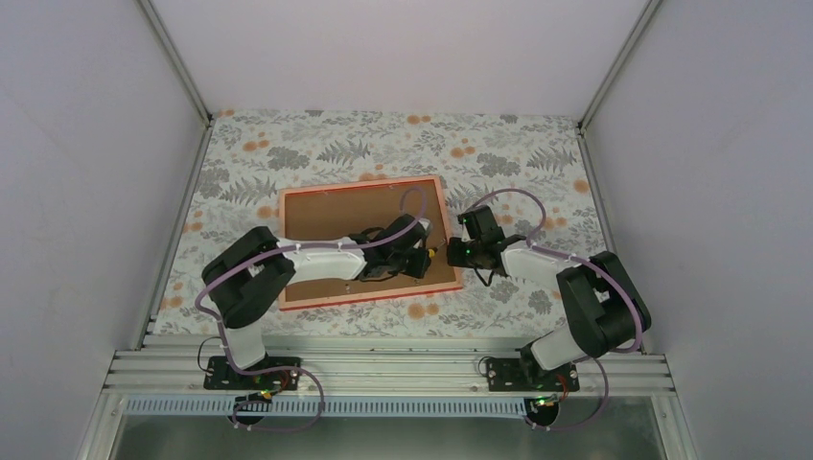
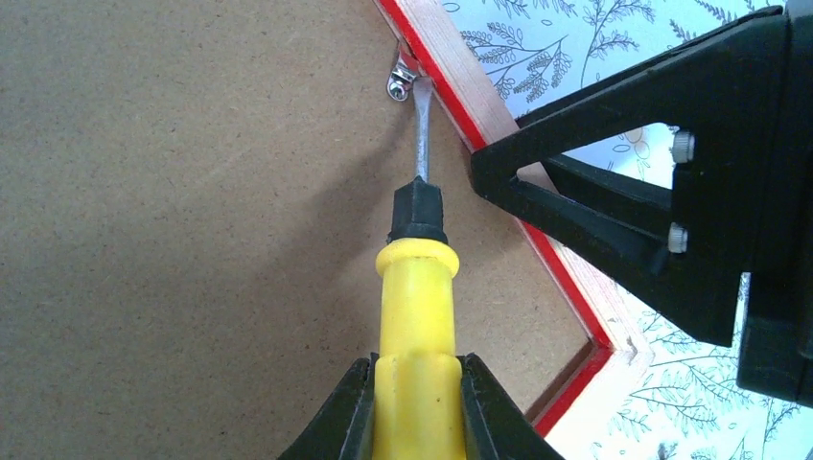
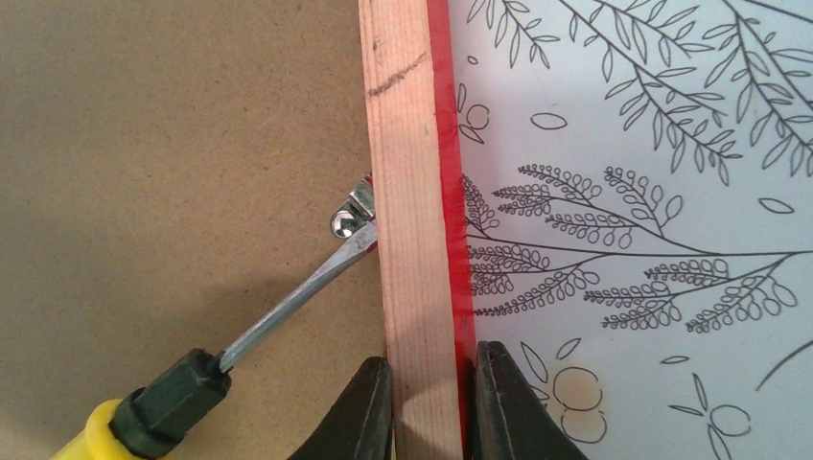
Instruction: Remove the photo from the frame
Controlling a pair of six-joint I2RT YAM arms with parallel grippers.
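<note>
I should move my left gripper back and push the slanted clip from its other side (image 2: 389, 67), because the screwdriver's tip (image 2: 423, 86) is against the frame's rail beside the clip.
The red frame (image 1: 316, 200) lies face down on the floral cloth, its brown fibreboard backing (image 2: 192, 240) up. The photo is hidden under the backing. My left gripper (image 2: 418, 407) is shut on a yellow-handled screwdriver (image 2: 414, 316). The screwdriver's blade tip rests at a small metal retaining clip (image 2: 400, 79) on the frame's right rail. My right gripper (image 3: 429, 407) is shut on that right rail (image 3: 412, 192), one finger on the inside and one on the red outer edge, just below the clip (image 3: 353, 217). The screwdriver shows there too (image 3: 163, 398).
The floral cloth (image 1: 518, 153) covers the table between white walls. The right gripper's black body (image 2: 671, 192) sits close beside the screwdriver tip. An aluminium rail (image 1: 383, 369) runs along the near edge by the arm bases.
</note>
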